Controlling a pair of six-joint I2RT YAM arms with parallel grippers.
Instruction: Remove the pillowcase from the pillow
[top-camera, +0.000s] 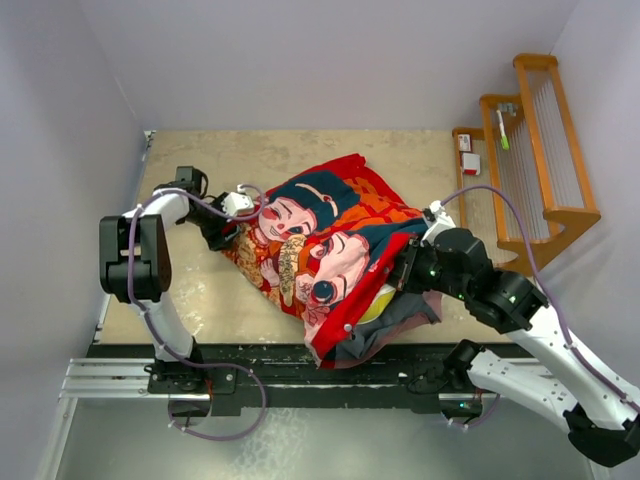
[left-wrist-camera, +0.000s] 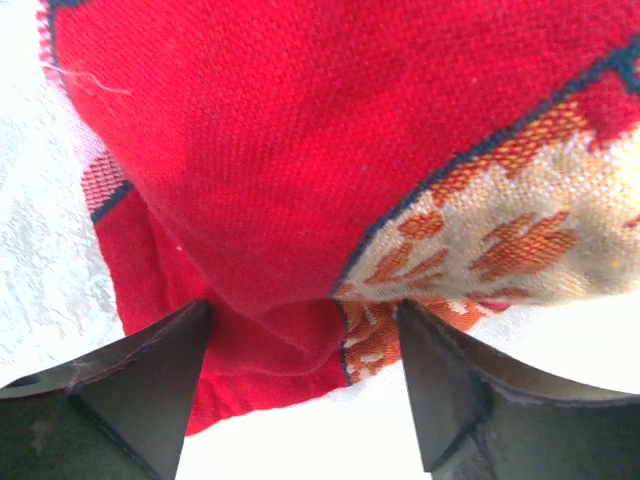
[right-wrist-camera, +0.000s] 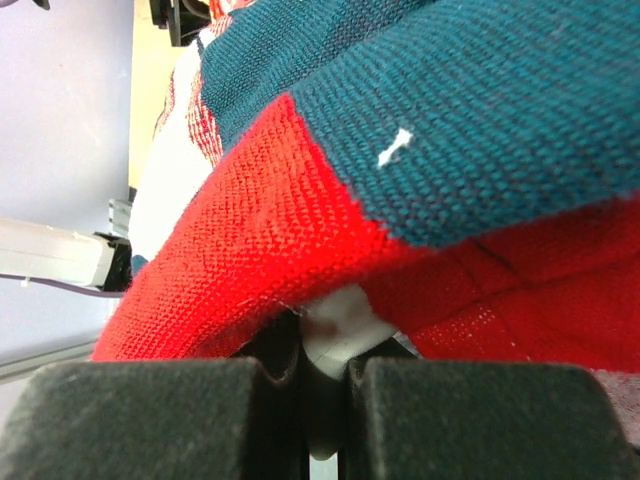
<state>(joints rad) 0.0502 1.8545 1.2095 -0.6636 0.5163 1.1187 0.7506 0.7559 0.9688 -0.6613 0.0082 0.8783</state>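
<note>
My left gripper should leave the pillow's corner, as the red pillowcase edge wraps over the white pillow fabric in my right gripper (right-wrist-camera: 340, 315), and peel that edge (top-camera: 358, 298) back.
The red-orange pillowcase (top-camera: 320, 240), printed with two faces, lies bulging across the middle of the table. The pillow is mostly hidden inside it; a yellow bit (top-camera: 376, 304) shows at the open near-right end, beside the turned-out mauve-grey inside (top-camera: 405, 318). My left gripper (top-camera: 226, 228) is at the pillowcase's left corner; in the left wrist view it (left-wrist-camera: 300, 345) is open, with the red corner (left-wrist-camera: 270, 350) lying between the fingers (left-wrist-camera: 150, 390). My right gripper (top-camera: 405, 270) is at the open end; in the right wrist view it (right-wrist-camera: 325, 400) is shut on a pinch of white pillow fabric (right-wrist-camera: 338, 335) under the red pillowcase edge (right-wrist-camera: 250, 260).
A wooden rack (top-camera: 535, 150) stands on the table's right end, with a small white and red item (top-camera: 468, 160) next to it. Grey walls close in the left and back. A metal rail (top-camera: 300, 378) runs along the near edge.
</note>
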